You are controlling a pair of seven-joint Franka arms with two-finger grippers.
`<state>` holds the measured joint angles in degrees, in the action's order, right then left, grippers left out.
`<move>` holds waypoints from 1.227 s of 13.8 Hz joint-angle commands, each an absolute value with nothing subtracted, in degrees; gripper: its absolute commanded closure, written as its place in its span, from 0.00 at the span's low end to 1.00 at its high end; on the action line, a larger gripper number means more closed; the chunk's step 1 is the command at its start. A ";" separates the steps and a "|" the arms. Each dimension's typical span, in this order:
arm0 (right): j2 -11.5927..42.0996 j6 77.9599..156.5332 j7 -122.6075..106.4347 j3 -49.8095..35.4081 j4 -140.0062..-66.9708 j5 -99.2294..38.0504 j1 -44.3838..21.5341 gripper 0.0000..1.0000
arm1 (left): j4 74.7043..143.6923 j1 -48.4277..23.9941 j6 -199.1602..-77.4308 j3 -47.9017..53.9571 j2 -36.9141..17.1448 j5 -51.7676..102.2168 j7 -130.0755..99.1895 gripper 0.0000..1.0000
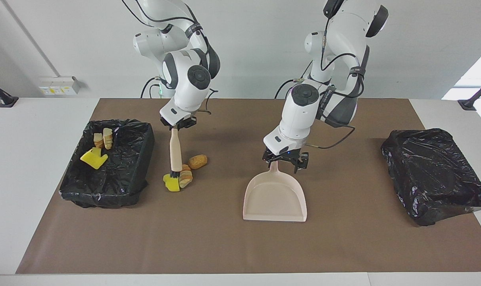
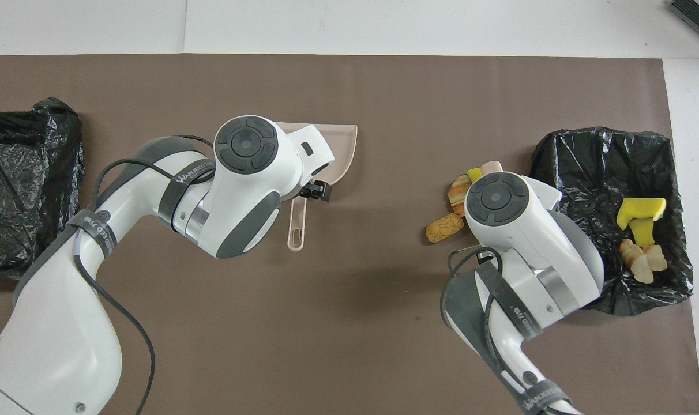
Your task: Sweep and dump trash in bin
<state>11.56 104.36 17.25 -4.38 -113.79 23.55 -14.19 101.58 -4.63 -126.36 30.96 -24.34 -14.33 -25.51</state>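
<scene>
The dustpan's opening (image 1: 275, 219) faces past the trash. Next, my left gripper turns that opening toward the striped bread lump (image 1: 185, 178) while my right gripper sweeps the lump nearer.
The pink dustpan (image 1: 275, 196) lies flat mid-mat, its handle (image 2: 296, 225) pointing toward the robots. My left gripper (image 1: 285, 162) is low over that handle, open, with a finger on each side. My right gripper (image 1: 178, 124) is shut on the top of a wooden-handled brush (image 1: 175, 151). The bristles rest on the mat against a yellow sponge piece (image 1: 171, 183) and a striped bread lump (image 1: 185, 176). A brown lump (image 1: 197, 161) lies beside them, nearer to the robots. More trash (image 1: 93, 157) lies in the black-bagged bin (image 1: 117, 174) at the right arm's end.
A second black-bagged bin (image 1: 435, 174) stands at the left arm's end of the brown mat. In the overhead view the right arm covers its own gripper and most of the brush.
</scene>
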 commanded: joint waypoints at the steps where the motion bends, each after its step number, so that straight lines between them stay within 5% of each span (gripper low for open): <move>1: 11.25 100.92 15.56 -5.36 -113.20 19.09 -15.02 1.00 | 104.06 -3.87 -128.05 31.03 -22.41 -15.21 -26.81 0.47; 3: 10.64 99.50 13.46 -5.62 -113.38 11.91 -17.48 1.00 | 104.06 -3.60 -127.18 31.03 -22.32 -15.21 -26.19 0.66; 6: 10.11 99.58 12.13 -5.71 -113.82 3.54 -19.94 1.00 | 103.63 -3.43 -126.91 31.03 -21.80 -15.21 -26.02 0.81; 13: 2.74 96.17 14.14 -5.01 -112.50 0.44 -16.53 1.00 | 103.36 0.96 -114.83 30.67 -14.26 -15.12 4.34 0.83; 17: -1.57 95.00 13.46 -5.19 -118.37 5.54 -16.70 1.00 | 106.94 1.93 -106.18 30.59 -8.19 -15.12 20.63 0.84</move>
